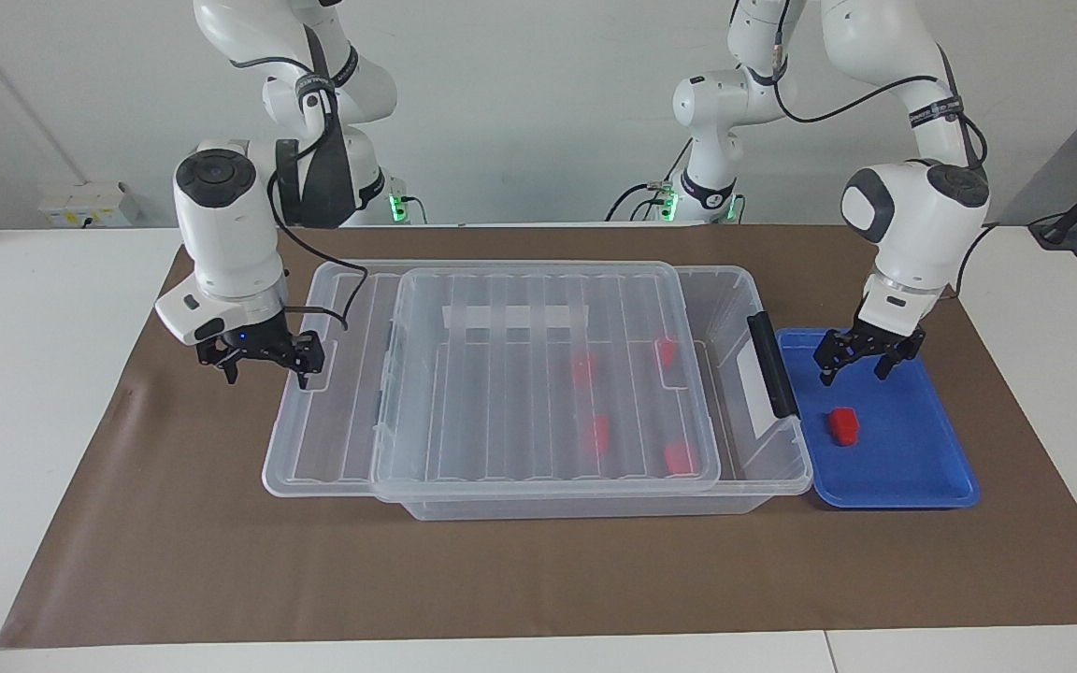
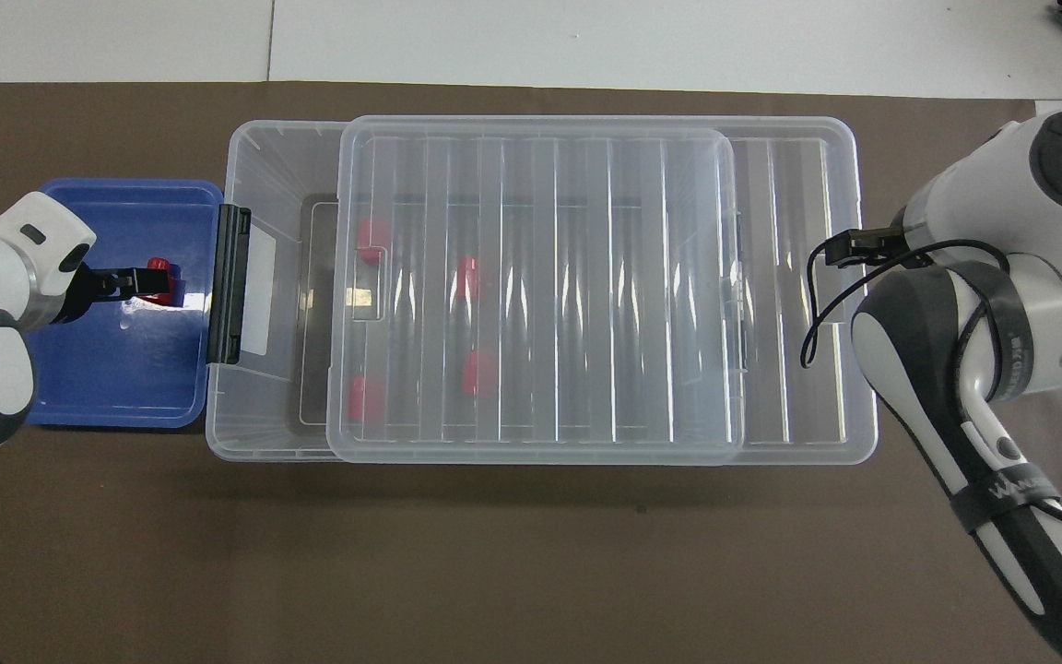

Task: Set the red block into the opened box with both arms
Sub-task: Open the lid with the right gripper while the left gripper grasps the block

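The lid is lying flat and shifted along the bin, so it will slide level and uncover red blocks when my right gripper pulls.
A small red block lies in a shallow blue tray beside the box, at the left arm's end of the table. My left gripper hangs open just above the tray. From overhead it partly covers the red block. The box is a large clear bin. Its ribbed lid rests on top, shifted toward the right arm's end, which uncovers a strip of the bin next to the black latch. My right gripper is open, with one finger against the lid's overhanging end.
Several more red blocks lie inside the bin under the lid. The bin and tray stand on a brown mat over a white table. The lid juts out past the bin toward the right arm.
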